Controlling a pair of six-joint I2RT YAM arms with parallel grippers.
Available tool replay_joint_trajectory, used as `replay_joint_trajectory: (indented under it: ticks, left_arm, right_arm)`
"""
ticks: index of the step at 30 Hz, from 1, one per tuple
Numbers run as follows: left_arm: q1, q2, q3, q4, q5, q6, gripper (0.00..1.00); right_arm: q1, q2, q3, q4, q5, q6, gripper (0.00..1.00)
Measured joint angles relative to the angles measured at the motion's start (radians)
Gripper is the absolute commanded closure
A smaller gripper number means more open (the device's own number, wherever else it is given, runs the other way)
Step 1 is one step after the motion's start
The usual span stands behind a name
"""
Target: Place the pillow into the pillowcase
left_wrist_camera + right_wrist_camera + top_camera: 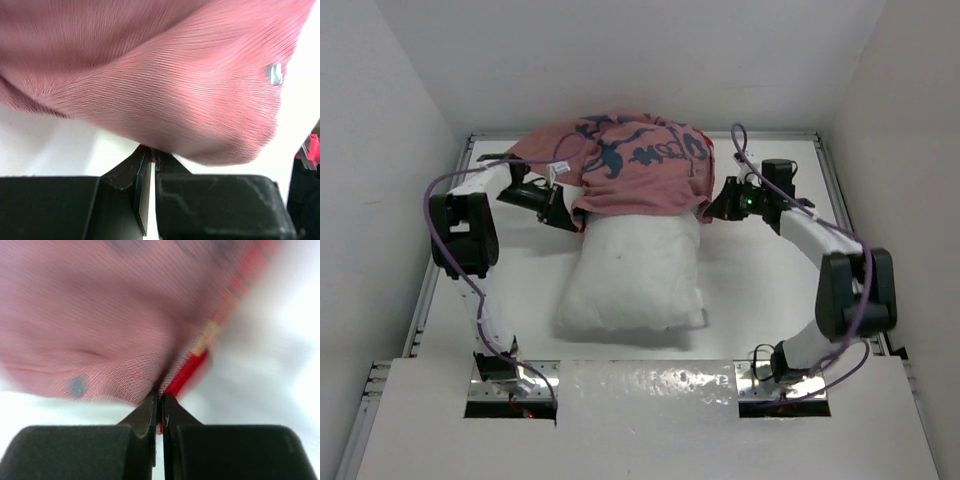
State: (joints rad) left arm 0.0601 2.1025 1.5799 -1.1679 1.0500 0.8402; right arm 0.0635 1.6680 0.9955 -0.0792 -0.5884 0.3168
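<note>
The pillowcase's pink inside [642,190] is facing up over the far end of the pillow. Next, my two grippers together will swing the pillow and pillowcase up toward the back wall [485,108] so that the pillowcase's red side comes out.
The white pillow [635,275] lies in the middle of the table, its far end under the pillowcase [630,165], whose pale pink inside faces up with dark print showing through. My left gripper [565,212] is at the case's near-left edge. In the left wrist view the left gripper [151,152] is shut on a fold of the pink pillowcase [165,75]. My right gripper [713,210] is at the case's near-right corner. In the right wrist view the right gripper [161,397] is pinched shut on the pillowcase [100,325] where the red outer side shows.
White walls close in the table [520,290] on the left, right and back. Metal rails run along its side edges. Shiny mounting plates [515,385] hold the arm bases at the near edge. Purple cables loop off both arms.
</note>
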Motion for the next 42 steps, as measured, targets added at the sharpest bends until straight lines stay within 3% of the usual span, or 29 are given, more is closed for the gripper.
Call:
replay_joint_trajectory:
  ticks: [4, 6, 8, 11, 16, 19, 22, 27, 32, 39, 42]
  left_arm:
    - [0.047, -0.111, 0.071, -0.098, 0.069, 0.038, 1.0]
    - [0.069, -0.135, 0.224, -0.139, 0.104, 0.003, 1.0]
    - [0.093, -0.143, 0.425, -0.076, 0.165, -0.134, 1.0]
    - [0.14, -0.192, 0.565, 0.256, 0.237, -0.528, 1.0]
    - [0.258, -0.218, 0.674, 0.986, 0.227, -1.281, 1.0]
    - [0.301, -0.217, 0.706, 1.171, 0.196, -1.512, 1.0]
    - [0.307, -0.217, 0.743, 1.23, 0.163, -1.63, 1.0]
    - [0.293, -0.208, 0.824, 1.305, 0.141, -1.783, 1.0]
    - [0.296, -0.195, 0.957, 1.288, 0.055, -1.811, 1.0]
    - [0.306, -0.209, 0.974, 1.024, -0.161, -1.659, 1.0]
    - [0.281, -0.221, 0.891, 0.883, -0.261, -1.516, 1.0]
  right_arm:
    - [0.041, -0.233, -0.05, 0.085, -0.124, 0.159, 1.0]
    - [0.044, -0.304, -0.021, 0.141, -0.174, 0.258, 1.0]
    - [0.032, -0.338, 0.043, 0.219, -0.216, 0.381, 1.0]
    - [-0.011, -0.328, 0.173, 0.375, -0.249, 0.587, 1.0]
    - [-0.138, -0.206, 0.411, 0.793, -0.23, 0.991, 1.0]
    - [-0.166, -0.144, 0.436, 0.987, -0.174, 1.197, 1.0]
    - [-0.16, -0.116, 0.412, 1.037, -0.148, 1.293, 1.0]
    - [-0.102, -0.129, 0.454, 0.839, -0.14, 1.218, 1.0]
    - [-0.067, -0.102, 0.797, 0.609, -0.098, 1.15, 1.0]
    - [-0.07, -0.038, 1.101, 0.529, -0.045, 1.139, 1.0]
    - [-0.056, -0.035, 0.998, 0.512, -0.032, 1.119, 1.0]
